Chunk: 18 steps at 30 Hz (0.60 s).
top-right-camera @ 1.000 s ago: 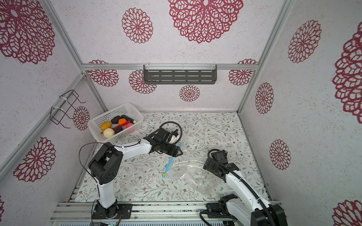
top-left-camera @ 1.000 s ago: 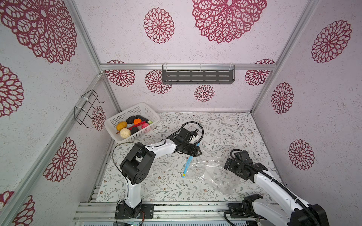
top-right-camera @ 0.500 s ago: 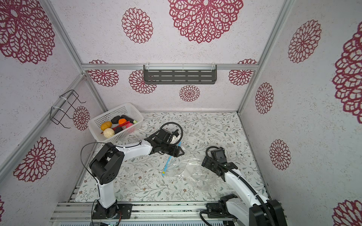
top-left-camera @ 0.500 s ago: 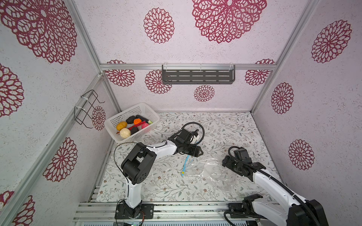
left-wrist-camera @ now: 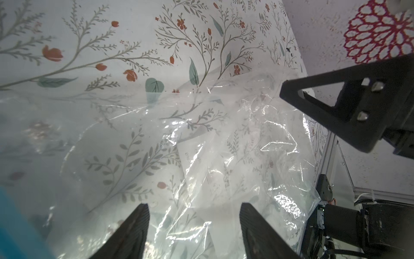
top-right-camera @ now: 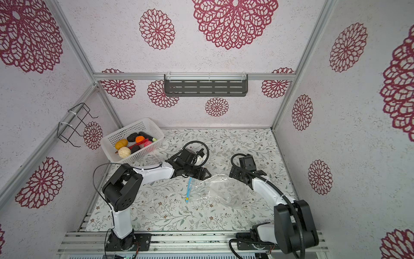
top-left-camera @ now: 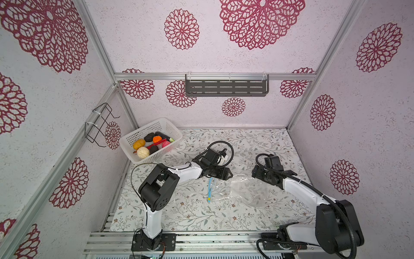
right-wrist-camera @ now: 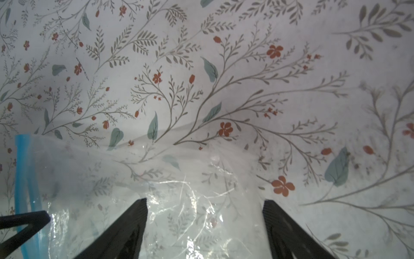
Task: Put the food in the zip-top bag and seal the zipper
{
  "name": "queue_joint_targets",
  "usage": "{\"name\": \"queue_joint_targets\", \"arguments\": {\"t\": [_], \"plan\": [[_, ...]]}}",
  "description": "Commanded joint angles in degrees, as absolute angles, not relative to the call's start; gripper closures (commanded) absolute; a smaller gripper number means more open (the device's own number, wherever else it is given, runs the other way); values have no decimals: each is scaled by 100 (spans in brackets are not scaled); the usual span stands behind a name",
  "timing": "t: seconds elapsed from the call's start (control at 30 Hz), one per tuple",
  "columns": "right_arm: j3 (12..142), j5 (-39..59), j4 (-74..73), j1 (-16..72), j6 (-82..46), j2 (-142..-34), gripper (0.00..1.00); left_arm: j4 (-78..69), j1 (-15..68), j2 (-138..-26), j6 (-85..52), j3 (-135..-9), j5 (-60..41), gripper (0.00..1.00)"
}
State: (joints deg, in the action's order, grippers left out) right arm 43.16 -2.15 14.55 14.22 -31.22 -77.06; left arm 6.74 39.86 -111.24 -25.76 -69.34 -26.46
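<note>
The zip-top bag's closed end [top-left-camera: 264, 192] has my right gripper hovering by it, so the gripper should move back, go to the blue zipper [top-left-camera: 209, 189] and pinch the zipper's edge to open the bag.
The zip-top bag [top-left-camera: 244, 190] [top-right-camera: 221, 190] lies crumpled on the flowered table between both arms. Its zipper [top-left-camera: 210, 188] [top-right-camera: 189, 187] runs along the left end. My left gripper [top-left-camera: 227, 176] [top-right-camera: 207, 175] [left-wrist-camera: 193, 215] hovers at the bag's far left corner, open, with clear film [left-wrist-camera: 201, 145] under its jaws. My right gripper [top-left-camera: 272, 173] [top-right-camera: 247, 173] [right-wrist-camera: 205, 208] stands open over the bag's far right edge [right-wrist-camera: 134, 175], one fingertip [left-wrist-camera: 324, 105] showing in the left wrist view. The food [top-left-camera: 152, 143] [top-right-camera: 134, 143] sits in the basket.
The white perforated basket [top-left-camera: 134, 154] [top-right-camera: 114, 154] stands at the back left corner. A dark slotted shelf [top-left-camera: 226, 88] hangs on the back wall and a wire rack [top-left-camera: 98, 125] on the left wall. Metal rails [top-left-camera: 201, 237] line the front edge.
The right gripper has moved left and back onto the bag's edge, its jaws narrowing slightly. The bag has bunched up, and the zipper now looks shorter and more upright.
</note>
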Motion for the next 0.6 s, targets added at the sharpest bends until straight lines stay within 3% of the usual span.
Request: {"name": "queue_joint_targets", "arguments": {"t": [0.0, 0.37, 0.57], "plan": [[4759, -223, 1325, 1395, -2748, -8041, 16, 509, 4032, -11072, -2559, -6908, -2651, 32], [5230, -449, 1634, 1362, -2494, -8202, 12, 137, 3914, -10577, -2755, -6400, -2443, 32], [5850, -822, 3009, 1367, -2584, -8069, 9, 71, 3823, -10441, -2936, -6395, -2601, 31]]}}
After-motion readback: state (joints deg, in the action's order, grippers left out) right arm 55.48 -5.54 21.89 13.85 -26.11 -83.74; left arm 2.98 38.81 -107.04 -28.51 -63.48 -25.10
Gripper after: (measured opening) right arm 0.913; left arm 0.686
